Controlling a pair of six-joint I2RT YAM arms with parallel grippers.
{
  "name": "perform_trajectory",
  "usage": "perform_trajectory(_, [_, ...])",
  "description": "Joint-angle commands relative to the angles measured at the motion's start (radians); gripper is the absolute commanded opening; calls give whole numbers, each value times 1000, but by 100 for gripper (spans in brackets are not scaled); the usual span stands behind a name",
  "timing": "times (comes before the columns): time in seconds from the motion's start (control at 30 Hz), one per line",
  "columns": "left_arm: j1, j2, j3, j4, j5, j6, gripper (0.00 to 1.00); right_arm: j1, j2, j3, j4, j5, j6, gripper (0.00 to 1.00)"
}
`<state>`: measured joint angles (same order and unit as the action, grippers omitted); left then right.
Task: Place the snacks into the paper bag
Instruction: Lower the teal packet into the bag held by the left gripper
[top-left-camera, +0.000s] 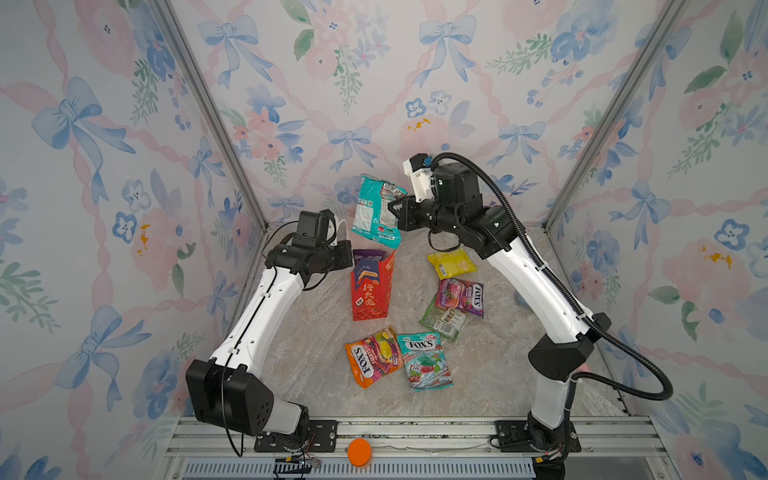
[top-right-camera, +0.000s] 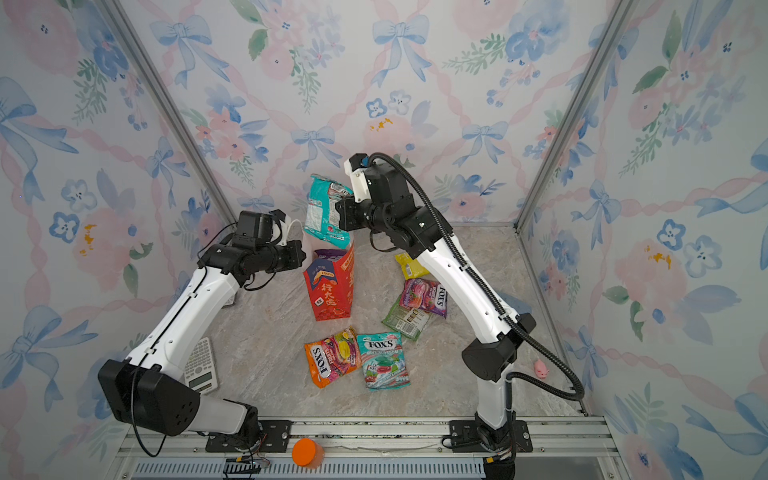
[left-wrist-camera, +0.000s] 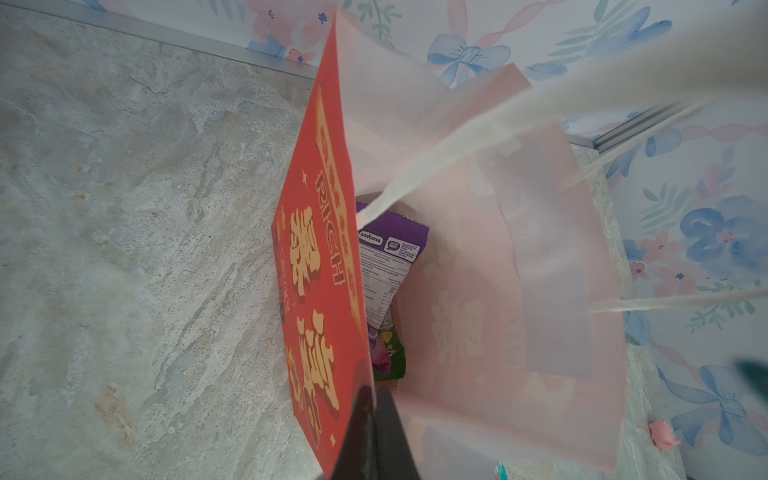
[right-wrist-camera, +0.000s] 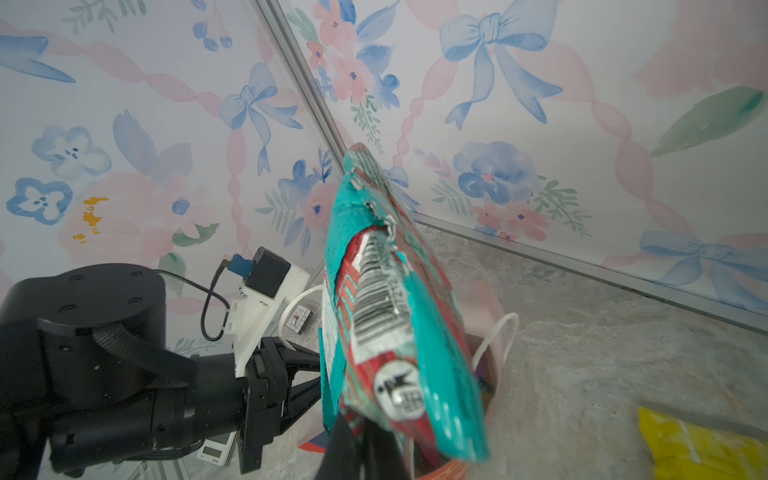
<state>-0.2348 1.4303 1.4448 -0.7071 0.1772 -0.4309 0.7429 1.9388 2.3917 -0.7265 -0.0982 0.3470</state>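
Observation:
The teal snack packet (top-left-camera: 374, 212) is hanging upright over the red paper bag's opening (top-left-camera: 371, 252), so my right gripper should keep lowering it until its lower end is inside, then let go.
The red paper bag (top-left-camera: 372, 291) stands upright mid-table with its mouth open. My left gripper (left-wrist-camera: 372, 399) is shut on the bag's red wall (left-wrist-camera: 320, 270) at the rim. A purple packet (left-wrist-camera: 392, 249) and a green one (left-wrist-camera: 395, 357) lie inside. My right gripper (top-left-camera: 392, 208) is shut on a teal snack packet (top-left-camera: 376, 208), which hangs just above the bag's mouth. On the table lie a yellow packet (top-left-camera: 452, 262), a magenta FOX'S packet (top-left-camera: 461, 297), a green packet (top-left-camera: 442, 322), an orange FOX'S packet (top-left-camera: 372, 357) and a teal FOX'S packet (top-left-camera: 424, 359).
A calculator (top-right-camera: 201, 365) lies by the left arm. A small pink toy (top-right-camera: 541, 368) sits near the right wall. A small clock (right-wrist-camera: 298, 320) stands near the left wall. An orange cylinder (top-left-camera: 359, 451) rests on the front rail. Flowered walls close in three sides.

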Motion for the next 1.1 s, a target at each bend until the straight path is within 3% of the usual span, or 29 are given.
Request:
perform_trajectory(0.0, [4,9,-2,-31,18,5,0,12,55,83,-57,-11,-32,0])
perform_trajectory(0.43, [4,-4,-9,-32,14,7,0,11,183,187,-141,23,-95,0])
perform_trajectory(0.73, [5,-5,-11,-31,15,7,0,13,228,187,-138,-92,-77,0])
perform_trajectory(1.07, [3,-10,-12,-32,16,5,0,19,247,182,-139,-140,-67,0])
